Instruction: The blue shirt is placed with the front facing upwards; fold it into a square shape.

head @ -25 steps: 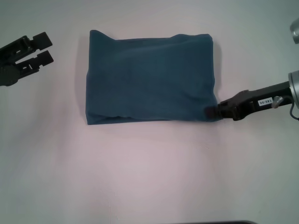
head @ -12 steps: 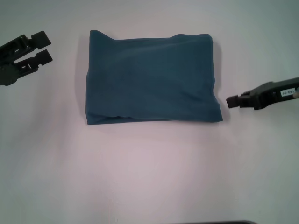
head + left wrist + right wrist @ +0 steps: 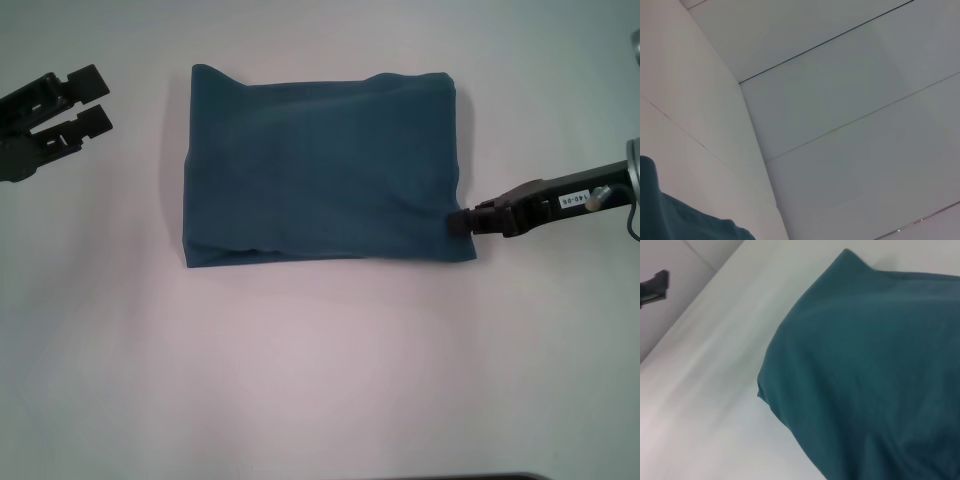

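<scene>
I can see the blue shirt's far corner (image 3: 205,75) near my left gripper sticking out past the shirt's edge. So my right gripper should move back and my left gripper should take that corner (image 3: 208,80).
The blue shirt (image 3: 320,165) lies folded into a flat, roughly rectangular packet in the middle of the white table, plain side up, with no lettering showing. My right gripper (image 3: 460,222) reaches in from the right, its tip touching the packet's right edge just above the near right corner. The right wrist view looks close over the shirt (image 3: 870,365). Off the shirt's far left corner, my left gripper (image 3: 75,100) rests open and holds nothing. A corner of the shirt (image 3: 670,220) shows in the left wrist view.
The white table (image 3: 320,380) spreads bare around the packet. A dark edge shows at the bottom of the head view. The left gripper (image 3: 655,285) appears far off in the right wrist view.
My right gripper drew back to the right off the shirt's near right corner, then returned to the right edge slightly higher up. The shirt and left arm stayed still.
</scene>
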`<move>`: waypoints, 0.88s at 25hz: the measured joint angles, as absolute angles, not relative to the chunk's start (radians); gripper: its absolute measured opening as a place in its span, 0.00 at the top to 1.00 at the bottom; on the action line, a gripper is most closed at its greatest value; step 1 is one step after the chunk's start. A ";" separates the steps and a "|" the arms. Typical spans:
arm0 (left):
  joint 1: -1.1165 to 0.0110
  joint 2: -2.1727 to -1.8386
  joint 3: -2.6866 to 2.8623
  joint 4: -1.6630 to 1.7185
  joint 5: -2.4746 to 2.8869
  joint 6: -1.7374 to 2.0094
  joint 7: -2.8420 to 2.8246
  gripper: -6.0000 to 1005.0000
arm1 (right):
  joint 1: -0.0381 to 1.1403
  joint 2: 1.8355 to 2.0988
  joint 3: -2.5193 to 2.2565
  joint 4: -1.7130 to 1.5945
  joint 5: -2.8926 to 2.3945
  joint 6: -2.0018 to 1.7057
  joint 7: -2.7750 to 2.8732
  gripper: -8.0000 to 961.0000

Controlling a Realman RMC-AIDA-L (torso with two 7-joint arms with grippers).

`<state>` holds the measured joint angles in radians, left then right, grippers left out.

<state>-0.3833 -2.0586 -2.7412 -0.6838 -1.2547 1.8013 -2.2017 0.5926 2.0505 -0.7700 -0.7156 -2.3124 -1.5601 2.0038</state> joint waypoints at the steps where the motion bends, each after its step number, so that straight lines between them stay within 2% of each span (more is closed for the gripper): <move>1: -0.383 -2.059 -2.742 -0.684 -1.255 1.803 -2.203 0.14 | 0.596 2.051 -0.774 -0.713 -2.321 -1.551 2.017 0.95; 5: -0.383 -2.059 -2.752 -0.683 -1.255 1.805 -2.200 0.14 | 0.603 2.050 -0.782 -0.717 -2.376 -1.524 2.076 0.95; 13: -0.382 -2.057 -2.753 -0.683 -1.255 1.802 -2.198 0.14 | 0.582 2.023 -0.761 -0.738 -2.402 -1.535 2.131 0.95; 20: -0.383 -2.057 -2.754 -0.684 -1.255 1.806 -2.203 0.14 | 0.572 2.023 -0.725 -0.797 -2.331 -1.615 2.115 0.94; 22: -0.383 -2.057 -2.754 -0.683 -1.255 1.806 -2.203 0.14 | 0.576 2.031 -0.723 -0.798 -2.328 -1.616 2.101 0.94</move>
<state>-0.3829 -2.0569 -2.7536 -0.6832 -1.2547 1.8061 -2.2034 0.5755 2.0309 -0.7226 -0.7976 -2.3280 -1.6157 2.1008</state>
